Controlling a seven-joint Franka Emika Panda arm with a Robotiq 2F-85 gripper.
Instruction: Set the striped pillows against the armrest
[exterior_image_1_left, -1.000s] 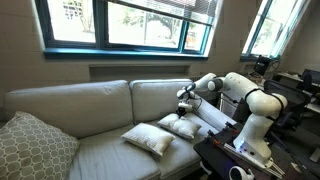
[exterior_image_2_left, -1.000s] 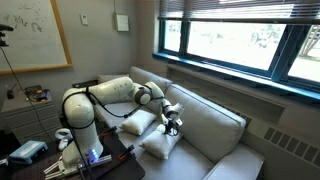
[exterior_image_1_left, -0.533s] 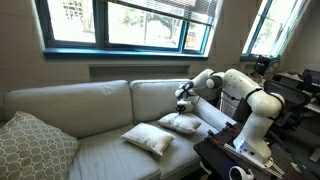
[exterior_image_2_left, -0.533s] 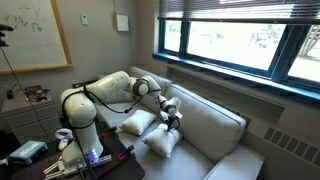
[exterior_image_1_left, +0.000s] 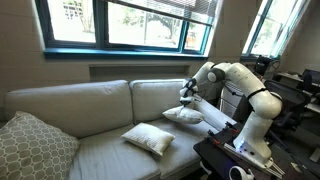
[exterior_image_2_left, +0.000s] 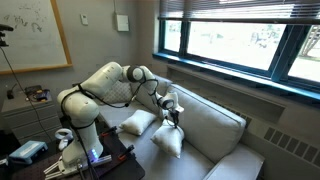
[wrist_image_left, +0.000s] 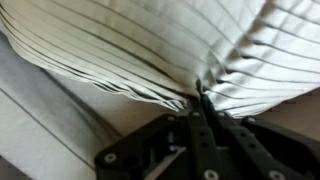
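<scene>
My gripper holds the hanging striped pillow only by a small pinch of cloth at the fingertips, so the pillow will soon slip out of the closed fingers and drop onto the seat near the armrest.
My gripper is shut on a pinch of fabric of one striped pillow. That pillow hangs just above the sofa seat, beside the armrest. From the opposite side, in an exterior view, the same pillow dangles below the gripper. The wrist view is filled with its cream striped cloth, bunched between the closed fingers of the gripper. A second striped pillow lies flat on the seat nearer the sofa's front edge and also shows in an exterior view.
A larger lattice-patterned cushion leans at the sofa's far end. Tall back cushions run behind the seat under the window. The robot's base and a dark table stand beside the armrest.
The gripper has risen, still shut, and lifted the pinched pillow off the seat so that it hangs. The second pillow has not moved.
</scene>
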